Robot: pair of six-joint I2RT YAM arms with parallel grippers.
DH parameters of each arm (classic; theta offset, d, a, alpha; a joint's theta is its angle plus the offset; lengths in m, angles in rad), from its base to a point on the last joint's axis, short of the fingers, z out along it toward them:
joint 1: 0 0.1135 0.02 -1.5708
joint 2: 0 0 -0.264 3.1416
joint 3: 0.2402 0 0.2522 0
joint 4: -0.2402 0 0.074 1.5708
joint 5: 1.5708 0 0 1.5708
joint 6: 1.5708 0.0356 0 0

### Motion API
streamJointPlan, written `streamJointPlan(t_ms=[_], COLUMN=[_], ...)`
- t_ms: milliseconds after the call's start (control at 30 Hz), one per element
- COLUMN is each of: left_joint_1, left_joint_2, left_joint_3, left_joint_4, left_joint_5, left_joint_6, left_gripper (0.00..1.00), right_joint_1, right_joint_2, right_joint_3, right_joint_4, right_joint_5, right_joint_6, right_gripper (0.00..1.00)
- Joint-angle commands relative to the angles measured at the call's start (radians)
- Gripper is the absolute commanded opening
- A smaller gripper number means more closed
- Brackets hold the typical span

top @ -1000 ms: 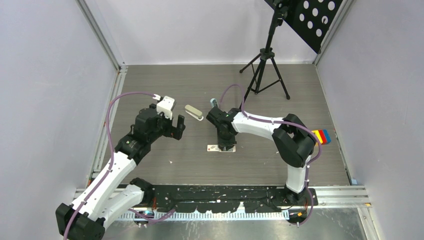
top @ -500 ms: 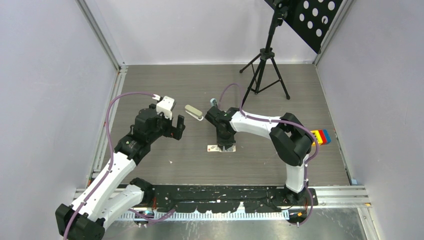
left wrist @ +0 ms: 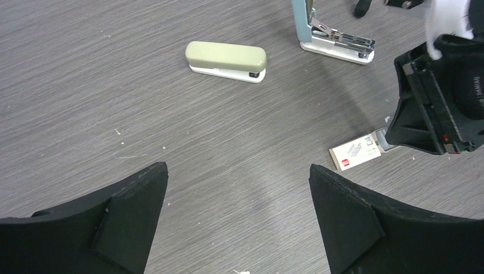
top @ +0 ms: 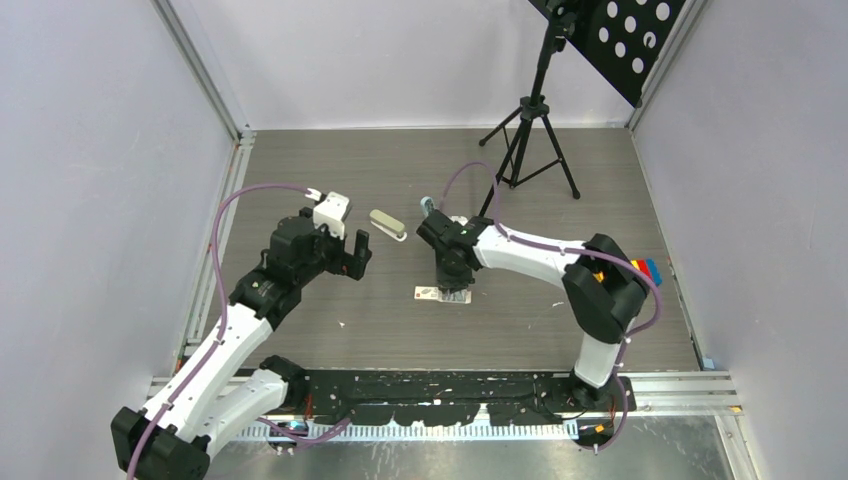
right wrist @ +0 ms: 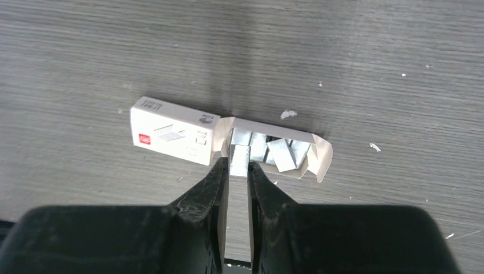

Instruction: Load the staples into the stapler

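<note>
My left gripper keeps moving in open until its fingers close on the staple strip's loose end (right wrist: 240, 150), because the staple strip (right wrist: 239, 162) sticks out past my right gripper's fingers.
The staples' white box (right wrist: 174, 131) with a red mark lies on the table, its tray (right wrist: 319, 157) slid out and holding several silvery strips. My right gripper (right wrist: 238, 168) is shut on one staple strip (right wrist: 240, 154) at the tray's left end. In the top view the box (top: 426, 293) lies right under the right gripper's fingertips (top: 453, 290). A light-blue stapler (left wrist: 334, 40) stands open at the back. A beige stapler (left wrist: 226, 60) lies closed to its left. My left gripper (left wrist: 237, 167) is open and empty, above bare table left of the box (left wrist: 356, 155).
A black tripod (top: 527, 140) stands at the back right under a perforated black panel (top: 620, 40). Coloured blocks (top: 646, 271) lie at the right edge behind the right arm's elbow. Grey walls close in both sides.
My right arm's elbow has swung to the right and its gripper has shifted slightly at the box. The left arm has not moved.
</note>
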Motion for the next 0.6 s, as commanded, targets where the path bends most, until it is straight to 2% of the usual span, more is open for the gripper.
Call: streamJointPlan(t_ms=[0, 133, 300, 567], left_joint_1=[0.005, 0.005, 0.004, 0.004], left_joint_2=[0.008, 0.049, 0.111, 0.159], left_joint_3=[0.027, 0.023, 0.027, 0.067], left_joint_4=[0.047, 0.091, 0.169, 0.273], left_joint_5=[0.055, 0.128, 0.257, 0.365], left_joint_6=[-0.043, -0.131, -0.319, -0.575], left_gripper=[0.97, 0.97, 0.97, 0.98], right_joint_1=[0.007, 0.007, 0.008, 0.007], right_joint_2=[-0.143, -0.231, -0.346, -0.516], right_joint_3=[-0.045, -0.092, -0.149, -0.279], right_joint_4=[0.113, 0.203, 0.346, 0.686], right_joint_5=[0.005, 0.016, 0.044, 0.064], right_joint_6=[-0.041, -0.112, -0.230, -0.444], right_gripper=[0.15, 0.15, 0.16, 0.20])
